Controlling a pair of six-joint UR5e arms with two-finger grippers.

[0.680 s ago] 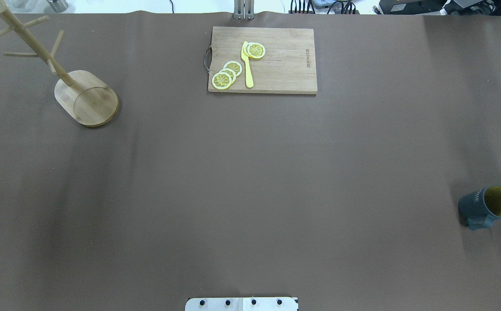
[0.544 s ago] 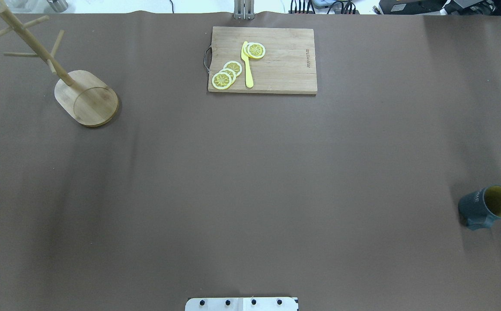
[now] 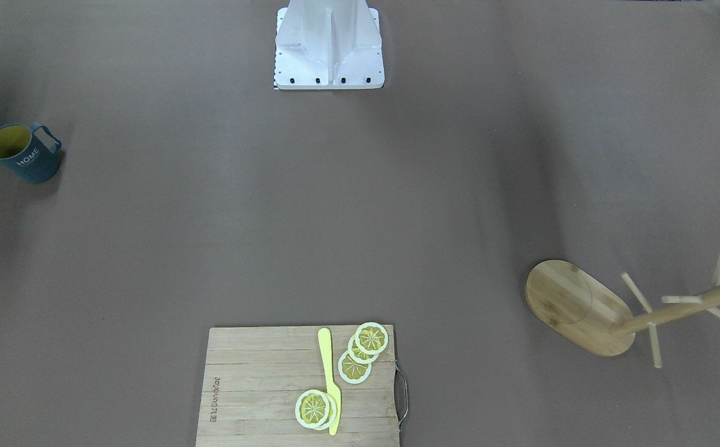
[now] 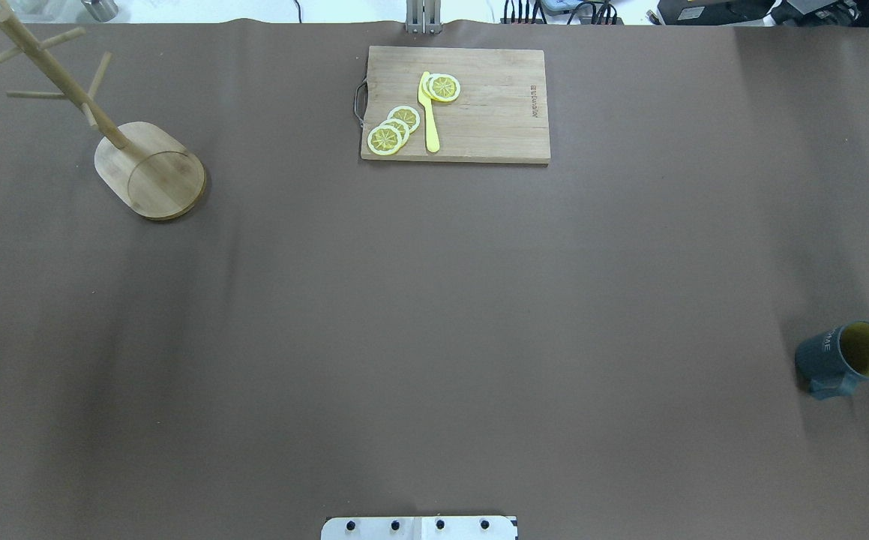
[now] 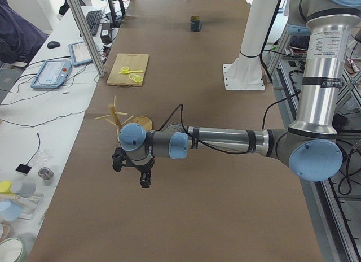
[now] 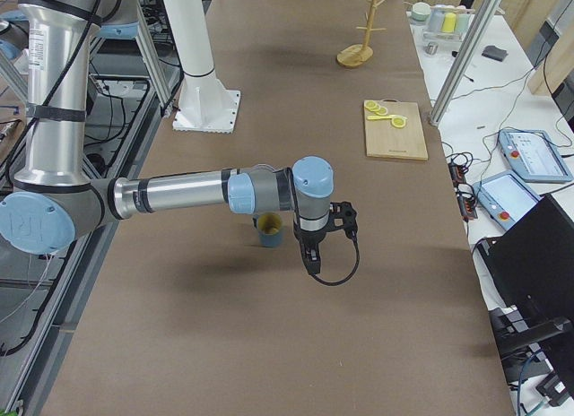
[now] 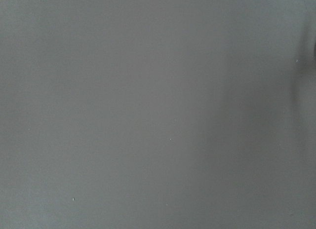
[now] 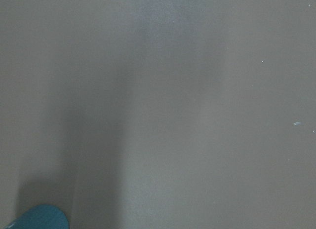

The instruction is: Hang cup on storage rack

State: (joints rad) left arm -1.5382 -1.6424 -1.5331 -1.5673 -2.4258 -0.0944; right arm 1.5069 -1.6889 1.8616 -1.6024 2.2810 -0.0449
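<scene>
My right gripper should swing back, as it is off beside the cup (image 3: 29, 159), and pinch the cup's rim across from the cup's handle, so the handle stays free for a peg.
The cup (image 4: 846, 358), a dark blue-grey mug with a yellow inside and "HOME" lettering, stands upright near the table's right edge. It also shows in the front view (image 3: 24, 155) and behind my right wrist in the right side view (image 6: 268, 230). The storage rack (image 4: 151, 171), a bamboo mug tree with bare pegs, stands at the far left, also in the front view (image 3: 577, 307). My right gripper (image 6: 309, 257) hangs beside the cup. My left gripper (image 5: 142, 177) hovers near the rack (image 5: 121, 119). I cannot tell whether either gripper is open or shut.
A wooden cutting board (image 4: 479, 112) with several lemon slices and a yellow knife (image 4: 428, 112) lies at the far middle of the table. The robot's white base plate (image 4: 419, 527) sits at the near edge. A blue edge (image 8: 37, 218) shows low in the right wrist view.
</scene>
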